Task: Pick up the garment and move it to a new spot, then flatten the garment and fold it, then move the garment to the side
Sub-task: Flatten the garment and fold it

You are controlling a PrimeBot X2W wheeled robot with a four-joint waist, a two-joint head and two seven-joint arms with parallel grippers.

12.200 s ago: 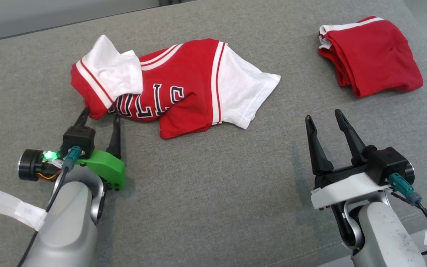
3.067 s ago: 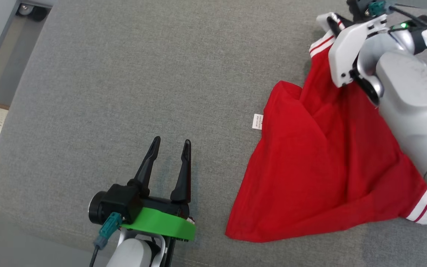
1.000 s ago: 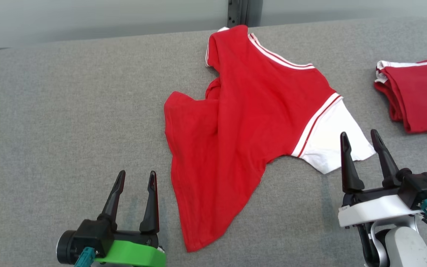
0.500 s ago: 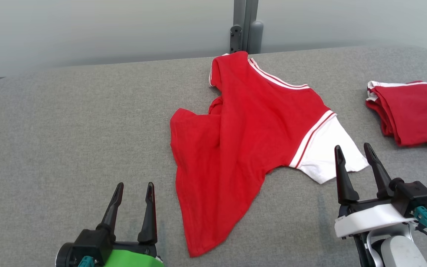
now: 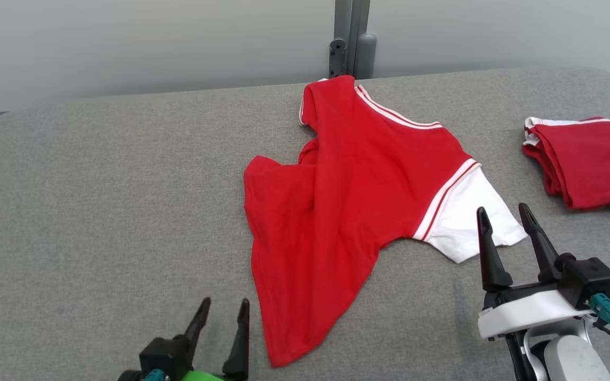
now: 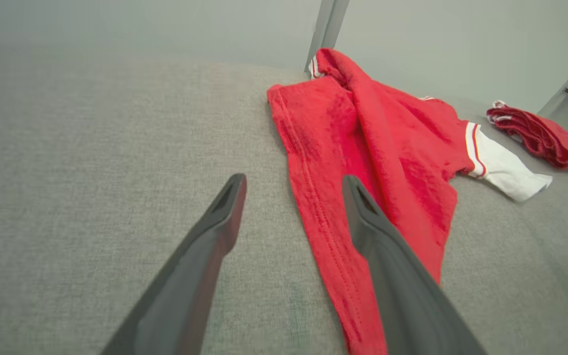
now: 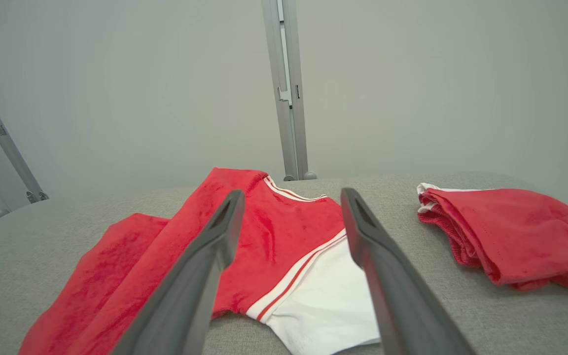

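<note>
White edging (image 5: pixel 301 114) sticks out a little at the garment's far corner, so the robot should expect one more white sleeve hidden beneath the red fold (image 5: pixel 331 100) when it spreads the garment.
The garment (image 5: pixel 347 201) is a red shirt with a white sleeve and white stripes, lying crumpled and partly spread in the middle of the grey padded table (image 5: pixel 98 211). Its hem corner reaches toward the near edge. My left gripper (image 5: pixel 225 309) stands open at the bottom, just left of that hem corner. In the left wrist view the garment (image 6: pixel 363 148) lies ahead and to the right of the gripper (image 6: pixel 294 182). My right gripper (image 5: pixel 501 214) is open, close to the white sleeve. The right wrist view has the garment (image 7: pixel 274 231) beyond the open gripper (image 7: pixel 289 197).
A second red garment (image 5: pixel 585 159), folded, lies at the table's right side; the right wrist view has this folded piece (image 7: pixel 506 231) at the right. A grey wall with a metal post (image 5: pixel 350 37) stands behind the table. Bare grey surface spreads to the left.
The head camera has tilted, so the picture shifted. My left gripper has moved right and lower in the view, closer to the hem corner. The garment lies as before.
</note>
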